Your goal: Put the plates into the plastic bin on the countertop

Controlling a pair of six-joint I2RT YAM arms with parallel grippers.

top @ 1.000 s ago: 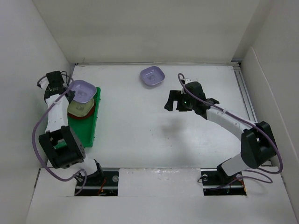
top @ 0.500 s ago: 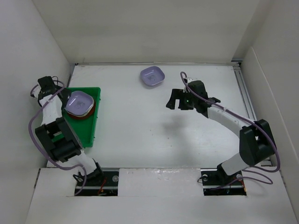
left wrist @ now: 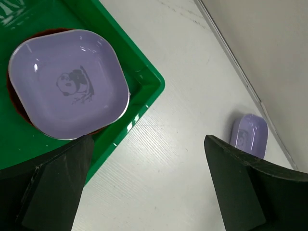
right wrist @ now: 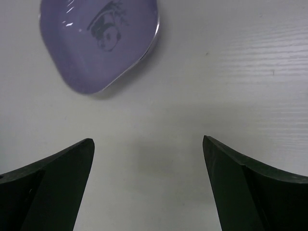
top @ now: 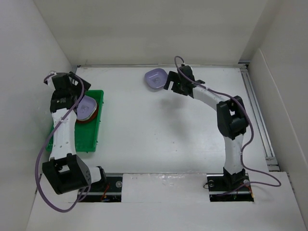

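Observation:
My right gripper should grab the plate's rim (top: 165, 81) and hand the plate to my left gripper, because the lilac plate (top: 155, 77) by the back wall is far from the green bin.
The green plastic bin (top: 83, 137) (left wrist: 144, 82) sits at the left of the white countertop (top: 159, 134). Inside it a lilac plate (top: 86, 107) (left wrist: 67, 84) with a panda print rests on a yellow-green plate, stacked on a red-brown one. My left gripper (top: 76, 83) (left wrist: 148, 144) hovers open and empty above the bin's far corner. A second lilac plate (top: 156, 78) (right wrist: 101, 38) (left wrist: 249, 134) lies on the countertop near the back wall. My right gripper (top: 168, 85) (right wrist: 147, 144) hangs open just beside it, with only bare countertop between its fingers.
White walls close in the countertop at the left, back and right. A metal rail (top: 255, 106) runs along the right edge. The left arm's purple cable (top: 45, 144) loops over the bin's near end.
My left gripper has opened and let go of the lilac plate, which now rests in the bin. The right arm has swung toward the back, up to the second lilac plate.

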